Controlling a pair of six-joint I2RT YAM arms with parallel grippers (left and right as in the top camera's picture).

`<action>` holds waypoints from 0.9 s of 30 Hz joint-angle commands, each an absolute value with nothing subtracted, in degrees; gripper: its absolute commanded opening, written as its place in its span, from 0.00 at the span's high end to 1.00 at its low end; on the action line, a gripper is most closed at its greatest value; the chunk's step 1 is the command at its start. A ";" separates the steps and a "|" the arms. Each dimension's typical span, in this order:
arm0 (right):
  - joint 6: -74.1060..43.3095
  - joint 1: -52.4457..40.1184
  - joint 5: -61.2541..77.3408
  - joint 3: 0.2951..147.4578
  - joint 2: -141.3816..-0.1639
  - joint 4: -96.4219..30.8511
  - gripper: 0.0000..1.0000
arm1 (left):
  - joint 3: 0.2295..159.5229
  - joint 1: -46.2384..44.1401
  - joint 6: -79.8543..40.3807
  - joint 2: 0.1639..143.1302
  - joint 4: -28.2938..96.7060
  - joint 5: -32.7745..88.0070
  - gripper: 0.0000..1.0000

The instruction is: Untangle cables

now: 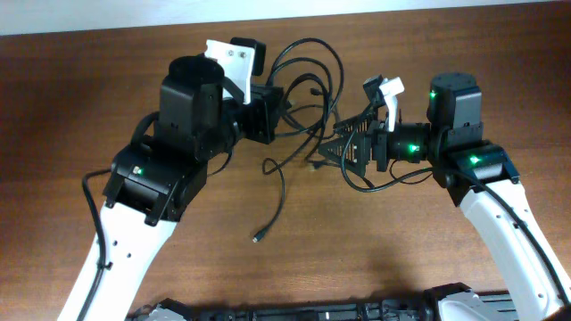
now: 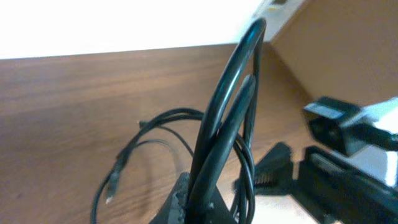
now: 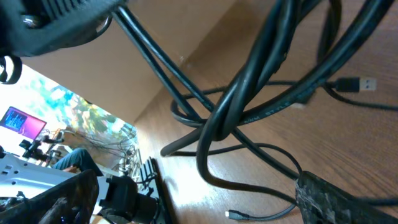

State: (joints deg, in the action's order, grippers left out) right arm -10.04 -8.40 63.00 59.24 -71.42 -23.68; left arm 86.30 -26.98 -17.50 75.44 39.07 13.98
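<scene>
Next, my right gripper grips the low loop (image 3: pixel 245 186) and pulls away while my left gripper moves back, because the cables twist (image 3: pixel 222 121) around each other at my right gripper.
Several thin black cables (image 1: pixel 308 85) lie tangled at the table's middle back. One strand trails forward to a small plug (image 1: pixel 256 237). My left gripper (image 1: pixel 270 111) is shut on a bundle of cable loops (image 2: pixel 217 124), which rise upright from its jaws (image 2: pixel 202 202); a loose plug end (image 2: pixel 111 186) hangs to the left. My right gripper (image 1: pixel 332 147) points left at the tangle, open, just right of it. In the right wrist view its jaws (image 3: pixel 199 208) are spread wide under crossing cables (image 3: pixel 230 106), gripping nothing. A USB plug (image 3: pixel 360 83) and a small plug (image 3: pixel 233 214) show there.
The brown wooden table (image 1: pixel 89 89) carries everything. The white wall edge (image 1: pixel 446 7) runs along the back. A dark rack (image 1: pixel 312 312) sits at the front edge. A cable loop (image 1: pixel 375 183) hangs under my right wrist.
</scene>
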 commanded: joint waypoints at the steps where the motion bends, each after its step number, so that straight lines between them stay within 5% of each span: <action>1: -9.13 -8.64 64.62 59.70 -70.83 -23.49 0.14 | 87.05 -27.11 -16.62 74.19 37.52 18.68 1.00; 9: -6.20 -12.86 68.97 59.70 -70.83 -20.45 0.46 | 87.05 -27.11 -16.64 74.19 35.81 19.35 1.00; 11: -6.22 -13.50 68.95 59.70 -70.83 -19.46 0.87 | 87.05 -27.11 -16.60 74.19 35.99 19.07 1.00; 12: -6.22 -13.50 68.97 59.70 -70.83 -19.57 0.96 | 87.05 -26.83 -16.62 74.17 36.01 17.76 1.00; 20: -6.26 -13.47 76.38 59.70 -70.83 -14.24 0.96 | 87.05 -26.74 -16.62 74.19 42.11 4.05 1.00; 27: -14.55 -13.43 78.26 59.70 -70.83 2.24 0.96 | 87.05 -26.74 -19.07 74.19 58.92 -24.73 1.00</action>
State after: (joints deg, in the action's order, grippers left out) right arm -12.29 -13.13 76.49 59.02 -71.42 -0.75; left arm 86.56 -26.98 -17.61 75.26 56.42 -10.57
